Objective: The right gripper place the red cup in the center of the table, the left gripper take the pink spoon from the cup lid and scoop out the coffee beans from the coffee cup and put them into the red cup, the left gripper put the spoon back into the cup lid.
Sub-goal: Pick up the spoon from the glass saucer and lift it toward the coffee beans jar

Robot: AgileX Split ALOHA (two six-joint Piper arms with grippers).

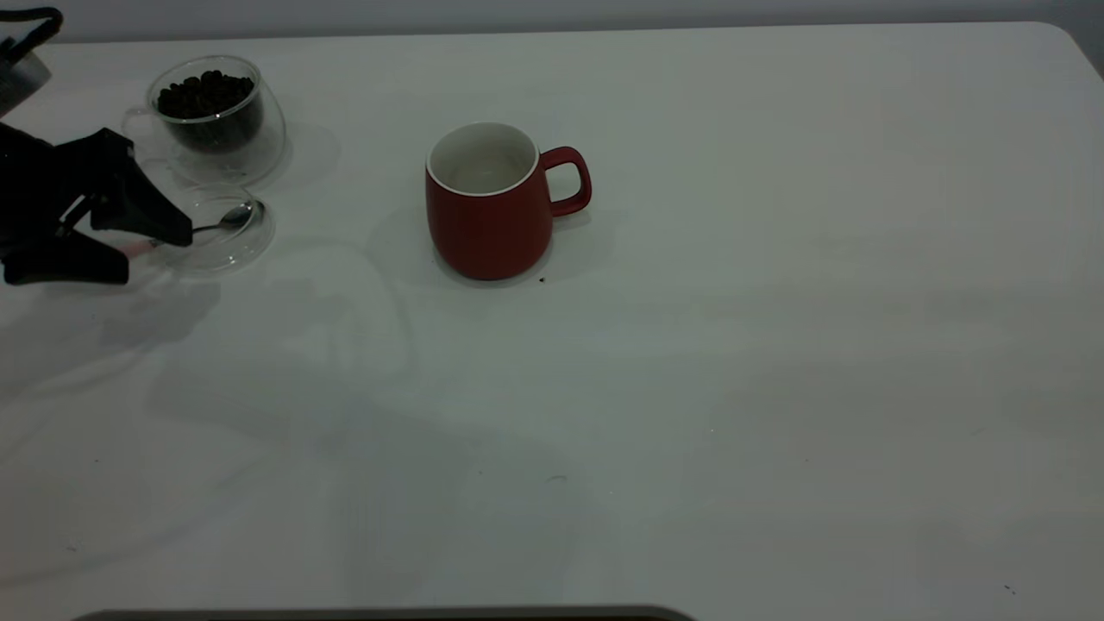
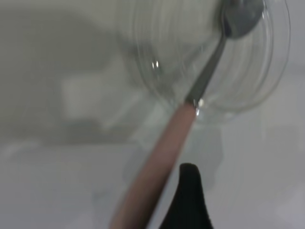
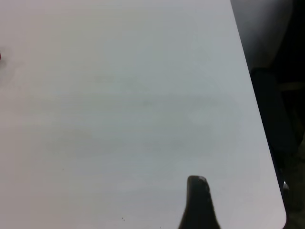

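The pink spoon's handle [image 2: 159,155] slants past my left gripper's finger on its outer side, so next I move back and get both fingers around the handle [image 1: 141,247] before closing.
The red cup [image 1: 489,216] stands upright near the middle of the table [image 1: 776,345], handle to the right, inside looking empty. The coffee cup [image 1: 216,116] at the far left holds a heap of coffee beans [image 1: 205,93]. The cup lid [image 1: 226,235] lies just in front of it. The pink spoon [image 1: 231,217] rests with its bowl in the lid and its pink handle [image 2: 162,157] sticking out over the rim. My left gripper [image 1: 153,253] is open, low at the table, with both fingers on the same side of the handle; one finger [image 2: 188,200] shows beside it. Only one finger [image 3: 198,202] of my right gripper shows, over bare table.
A grey part of my left arm with a dark cable [image 1: 21,60] shows at the far left corner. A dark speck [image 1: 542,279] lies by the red cup's base. The right wrist view shows the table's edge [image 3: 257,143] and a rounded corner, with dark floor beyond.
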